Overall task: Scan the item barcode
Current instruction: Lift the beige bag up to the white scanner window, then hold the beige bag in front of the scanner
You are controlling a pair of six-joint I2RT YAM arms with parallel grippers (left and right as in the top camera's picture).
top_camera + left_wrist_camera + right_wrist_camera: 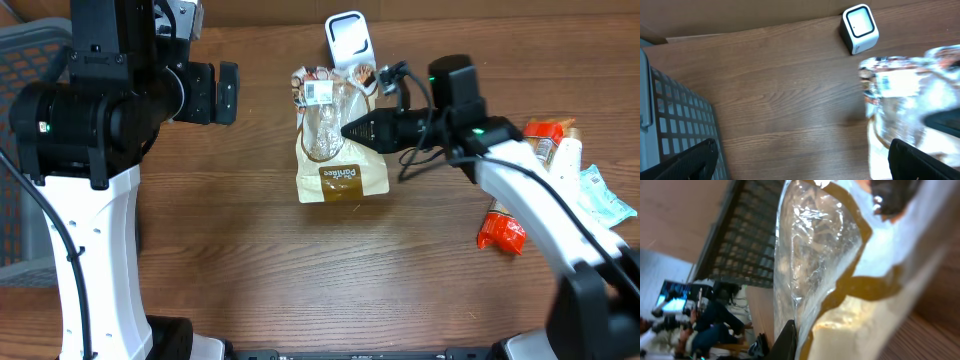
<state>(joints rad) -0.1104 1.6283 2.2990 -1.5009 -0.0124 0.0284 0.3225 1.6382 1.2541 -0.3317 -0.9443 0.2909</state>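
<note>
The bag's white barcode label (319, 92) is facing up, away from the scanner, so next my right gripper flips the bag over and brings the label to the scanner's window (348, 36).
The item is a clear and brown snack bag (335, 140) held up above the wooden table, its white barcode label (318, 92) near the far end. A white scanner (349, 40) stands just beyond it. My right gripper (352, 130) is shut on the middle of the bag's front. In the right wrist view the bag (840, 270) fills about half the frame, pinched against one dark finger (787, 342), with the basket and room at the left. My left gripper (226, 92) hangs open to the left of the bag. In the left wrist view its fingertips (690, 160) stand wide apart over bare wood, with the scanner (859, 28) and bag (910, 100) ahead.
A grey mesh basket (25, 60) sits at the far left, also in the left wrist view (675, 125). Other packaged goods lie at the right: a red packet (500, 232), a white bottle (562, 160) and a pale pouch (605, 195).
</note>
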